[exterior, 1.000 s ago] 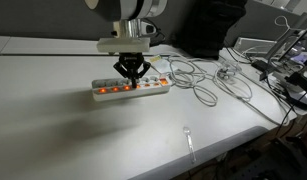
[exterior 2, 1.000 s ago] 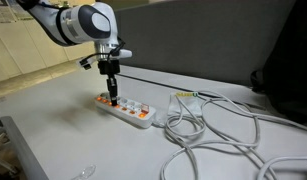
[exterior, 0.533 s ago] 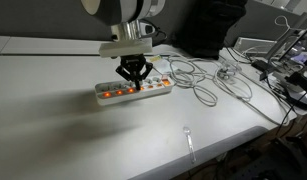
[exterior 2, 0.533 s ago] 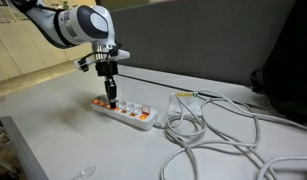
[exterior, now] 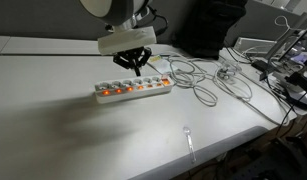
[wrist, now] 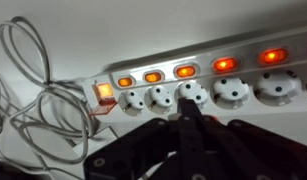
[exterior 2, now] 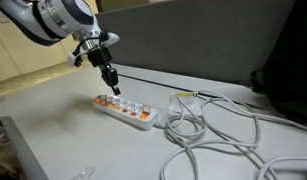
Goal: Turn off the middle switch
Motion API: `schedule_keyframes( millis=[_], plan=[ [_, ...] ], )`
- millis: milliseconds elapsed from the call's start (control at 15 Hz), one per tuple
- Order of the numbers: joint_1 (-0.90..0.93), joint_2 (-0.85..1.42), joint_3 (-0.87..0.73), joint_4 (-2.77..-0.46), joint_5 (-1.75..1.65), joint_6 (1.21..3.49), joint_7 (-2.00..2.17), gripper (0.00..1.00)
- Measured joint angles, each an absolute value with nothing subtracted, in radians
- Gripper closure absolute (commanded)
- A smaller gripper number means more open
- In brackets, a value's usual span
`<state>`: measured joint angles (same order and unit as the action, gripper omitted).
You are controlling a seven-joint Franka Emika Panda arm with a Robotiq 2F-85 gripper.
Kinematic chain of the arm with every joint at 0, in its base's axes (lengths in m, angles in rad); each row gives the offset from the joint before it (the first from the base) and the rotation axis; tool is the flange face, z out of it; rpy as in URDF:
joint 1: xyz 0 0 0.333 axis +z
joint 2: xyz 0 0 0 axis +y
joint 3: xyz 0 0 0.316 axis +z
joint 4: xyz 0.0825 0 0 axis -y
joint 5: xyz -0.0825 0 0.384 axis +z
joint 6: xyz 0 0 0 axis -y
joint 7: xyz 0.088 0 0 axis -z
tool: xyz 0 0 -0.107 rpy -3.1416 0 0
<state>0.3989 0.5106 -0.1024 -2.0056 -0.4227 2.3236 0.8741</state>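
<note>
My closed fingers point at the socket [wrist: 192, 94] below the middle switch, so next my gripper moves across until the fingers line up over the lit orange switch [wrist: 185, 71] before it presses.
A white power strip [exterior: 133, 90] lies on the white table; it also shows in the other exterior view [exterior 2: 123, 110]. In the wrist view [wrist: 243, 95] it has a row of lit orange switches, the middle switch [wrist: 185, 71] among them, and a red main switch [wrist: 105, 93] at the left end. My gripper [exterior: 134, 68] is shut and empty. It hangs tilted a little above the strip, apart from it, as an exterior view [exterior 2: 115, 88] shows. In the wrist view my fingertips [wrist: 186, 108] point at the socket below the middle switch.
White cables [exterior: 198, 85] coil off the strip's end, also in an exterior view [exterior 2: 208, 135]. A small clear utensil [exterior: 189, 138] lies near the table's front edge. Cluttered gear [exterior: 278, 60] stands at the far side. A dark partition [exterior 2: 193, 40] backs the table.
My gripper has lifted off the power strip, tilted, and moved up and back. The strip has shifted slightly to the right and its switches still glow.
</note>
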Motion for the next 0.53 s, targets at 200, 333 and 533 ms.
schedule_keyframes(
  millis=[200, 333, 533],
  plan=[
    [0.432, 0.384, -0.112, -2.133, -0.520, 2.411, 1.024, 1.00],
    [0.388, 0.319, -0.085, -2.219, -0.464, 2.485, 1.010, 1.00],
    [0.276, 0.289, -0.040, -2.299, -0.320, 2.583, 0.855, 1.00]
  ],
)
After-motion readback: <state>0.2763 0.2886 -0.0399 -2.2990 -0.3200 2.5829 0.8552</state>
